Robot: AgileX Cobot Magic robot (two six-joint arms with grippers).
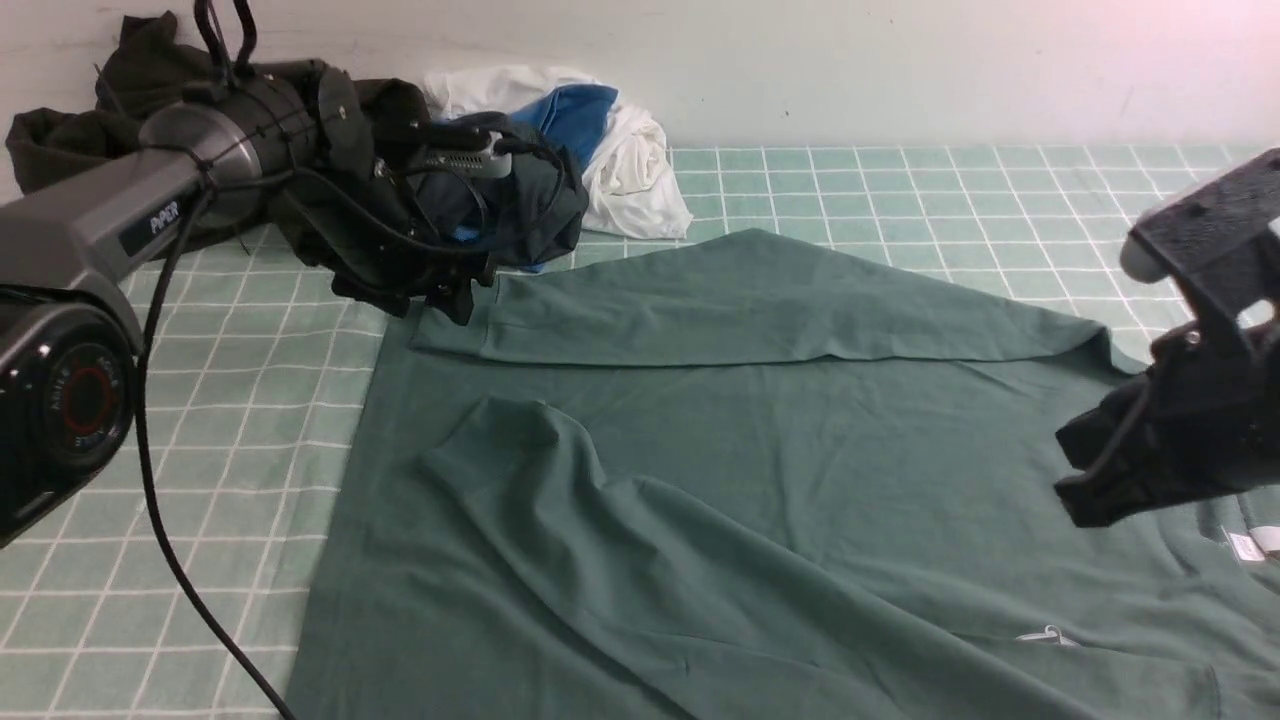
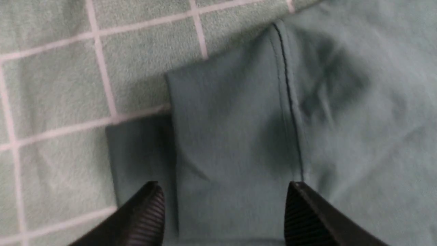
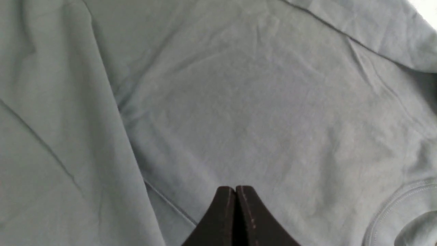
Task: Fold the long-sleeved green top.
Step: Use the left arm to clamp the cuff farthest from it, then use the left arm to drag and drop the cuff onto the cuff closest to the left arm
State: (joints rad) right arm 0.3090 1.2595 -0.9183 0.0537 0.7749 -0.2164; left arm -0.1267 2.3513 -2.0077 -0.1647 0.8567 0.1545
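The sleeve's edge (image 1: 672,366) lies loose, so the sleeve (image 1: 756,300) should slant up from its shoulder fold and leave the top's body flat when I lift the cuff.
The green long-sleeved top (image 1: 760,480) lies spread flat on the checked cloth (image 1: 250,400). One sleeve (image 1: 760,300) is folded across its far edge, with the cuff (image 2: 232,136) at the far left. The other sleeve (image 1: 560,500) lies slanted over the body. My left gripper (image 1: 452,298) hovers just over that far cuff, open, with the cuff between its fingertips (image 2: 150,212) and nothing held; the left gripper (image 2: 223,191) shows wide jaws. My right gripper (image 1: 1095,490) hangs over the top's right side, shut and empty; the right gripper (image 3: 235,191) is above plain fabric near the neck seam (image 3: 392,208).
A very dark olive garment (image 1: 120,90) is piled at the back left. A charcoal-and-blue garment (image 1: 530,200) and a white-and-blue one (image 1: 620,150) lie by the wall behind my left arm. White tags (image 1: 1250,545) show near the neck.
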